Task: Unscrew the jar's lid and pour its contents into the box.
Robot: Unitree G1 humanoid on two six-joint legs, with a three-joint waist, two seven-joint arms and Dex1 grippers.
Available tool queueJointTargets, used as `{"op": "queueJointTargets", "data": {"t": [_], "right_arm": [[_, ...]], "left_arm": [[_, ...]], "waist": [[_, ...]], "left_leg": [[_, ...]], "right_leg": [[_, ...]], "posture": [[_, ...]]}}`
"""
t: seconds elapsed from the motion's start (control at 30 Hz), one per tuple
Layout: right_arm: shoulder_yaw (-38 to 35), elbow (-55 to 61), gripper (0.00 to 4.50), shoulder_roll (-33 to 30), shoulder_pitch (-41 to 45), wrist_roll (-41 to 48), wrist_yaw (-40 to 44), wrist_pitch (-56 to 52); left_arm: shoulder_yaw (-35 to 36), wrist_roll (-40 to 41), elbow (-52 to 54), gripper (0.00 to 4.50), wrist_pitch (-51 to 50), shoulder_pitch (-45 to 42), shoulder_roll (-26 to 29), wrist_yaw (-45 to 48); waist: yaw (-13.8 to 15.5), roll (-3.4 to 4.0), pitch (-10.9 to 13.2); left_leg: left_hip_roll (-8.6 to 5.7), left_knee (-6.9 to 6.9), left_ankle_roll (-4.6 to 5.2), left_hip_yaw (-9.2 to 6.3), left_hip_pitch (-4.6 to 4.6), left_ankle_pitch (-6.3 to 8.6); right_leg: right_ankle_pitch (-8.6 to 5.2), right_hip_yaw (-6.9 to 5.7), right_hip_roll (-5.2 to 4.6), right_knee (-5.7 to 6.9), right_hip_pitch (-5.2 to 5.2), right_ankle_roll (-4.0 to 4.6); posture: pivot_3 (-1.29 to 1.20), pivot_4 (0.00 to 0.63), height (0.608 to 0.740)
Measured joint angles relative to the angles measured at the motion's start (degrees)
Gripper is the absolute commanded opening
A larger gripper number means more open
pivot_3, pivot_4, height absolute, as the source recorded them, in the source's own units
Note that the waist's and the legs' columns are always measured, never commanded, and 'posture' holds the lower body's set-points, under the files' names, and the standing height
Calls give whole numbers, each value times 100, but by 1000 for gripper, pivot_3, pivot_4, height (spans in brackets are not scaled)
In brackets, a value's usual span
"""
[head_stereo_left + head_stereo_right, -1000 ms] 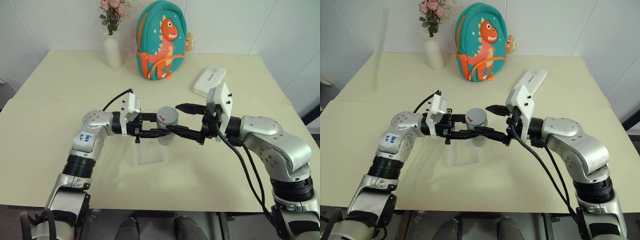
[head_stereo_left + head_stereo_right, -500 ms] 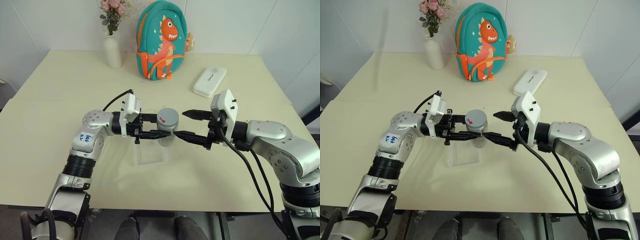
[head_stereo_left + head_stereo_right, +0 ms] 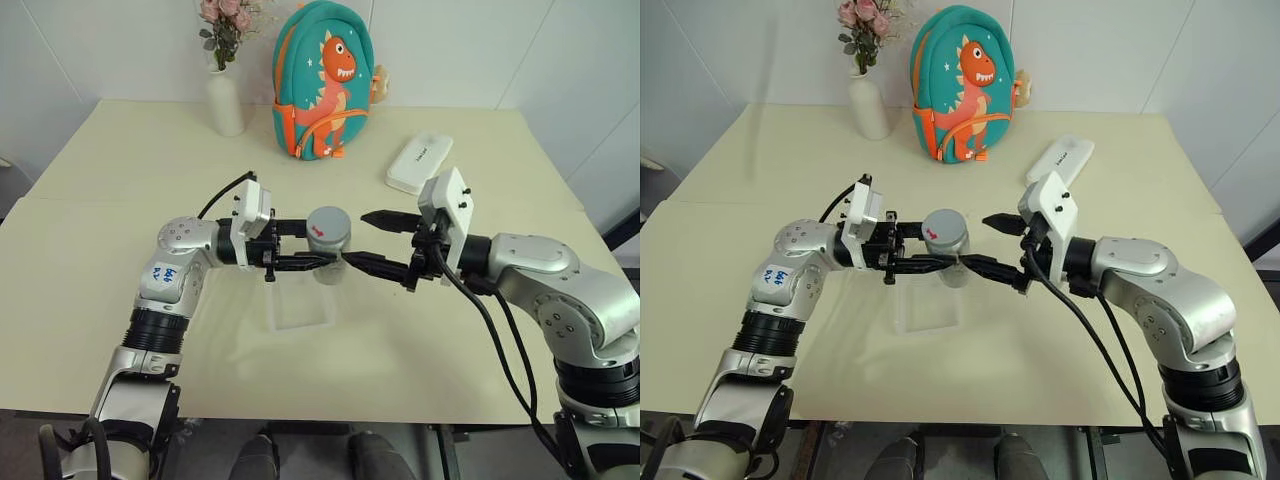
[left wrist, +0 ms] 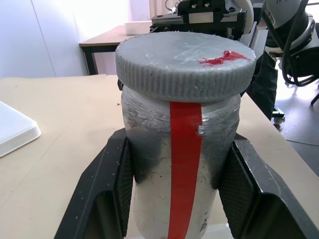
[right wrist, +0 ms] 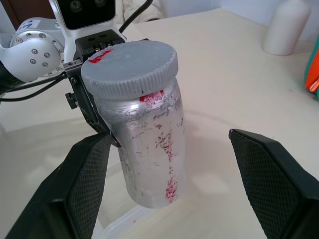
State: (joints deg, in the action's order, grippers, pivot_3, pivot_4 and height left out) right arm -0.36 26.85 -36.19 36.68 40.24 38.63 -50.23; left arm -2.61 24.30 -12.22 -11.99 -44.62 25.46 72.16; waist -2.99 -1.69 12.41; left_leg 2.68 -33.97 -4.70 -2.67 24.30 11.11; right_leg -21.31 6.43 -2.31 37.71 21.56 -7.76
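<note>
The grey lid (image 3: pixel 328 222) will come off the jar in one piece when I unscrew it, because ridges run (image 5: pixel 137 86) around the lid's rim, clear of any hinge or strap.
My left gripper (image 3: pixel 322 243) is shut on the jar (image 3: pixel 328 252) and holds it upright above the box (image 3: pixel 300 308), a clear shallow tray on the table. The grey lid (image 3: pixel 328 226) with its red mark sits on the jar. In the left wrist view both black fingers (image 4: pixel 107 189) press the jar (image 4: pixel 174 169) below the lid (image 4: pixel 184 62). My right gripper (image 3: pixel 355 237) is open just right of the jar, its fingers (image 5: pixel 84 184) spread wide and touching neither the jar (image 5: pixel 149 149) nor the lid (image 5: pixel 129 67). The contents are hidden behind the scuffed jar wall.
A teal dinosaur backpack (image 3: pixel 322 80) and a white vase of flowers (image 3: pixel 226 100) stand at the back of the table. A white oblong case (image 3: pixel 419 163) lies at the back right. Bare tabletop surrounds the box.
My right gripper drew back a little from the jar and has come close to the lid again, still open. The left gripper keeps its hold on the jar.
</note>
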Motion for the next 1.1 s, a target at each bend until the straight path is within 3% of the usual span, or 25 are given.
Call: {"op": "queueJointTargets", "data": {"t": [0.77,0.97,1.1], "right_arm": [[-278,-36,3930,-506,-272,-62,76,132],[-453,4,3930,-438,-132,216,44,69],[-433,52,3930,-41,-54,441,-166,-5]], "left_arm": [[-175,-141,-396,1966,68,-29,73,108],[-176,-157,-408,1966,90,-108,59,109],[-183,-157,-428,1966,91,-187,8,133]], "waist": [[3,0,0],[5,0,0],[-6,0,0]], "left_leg": [[0,-1,0,0,0,0],[0,-1,0,0,0,0],[0,-1,0,0,0,0]], "right_leg": [[0,0,0,0,0,0],[0,0,0,1,0,0],[0,0,0,3,0,0]], "posture": [[0,150,740],[0,150,740],[0,150,740]]}}
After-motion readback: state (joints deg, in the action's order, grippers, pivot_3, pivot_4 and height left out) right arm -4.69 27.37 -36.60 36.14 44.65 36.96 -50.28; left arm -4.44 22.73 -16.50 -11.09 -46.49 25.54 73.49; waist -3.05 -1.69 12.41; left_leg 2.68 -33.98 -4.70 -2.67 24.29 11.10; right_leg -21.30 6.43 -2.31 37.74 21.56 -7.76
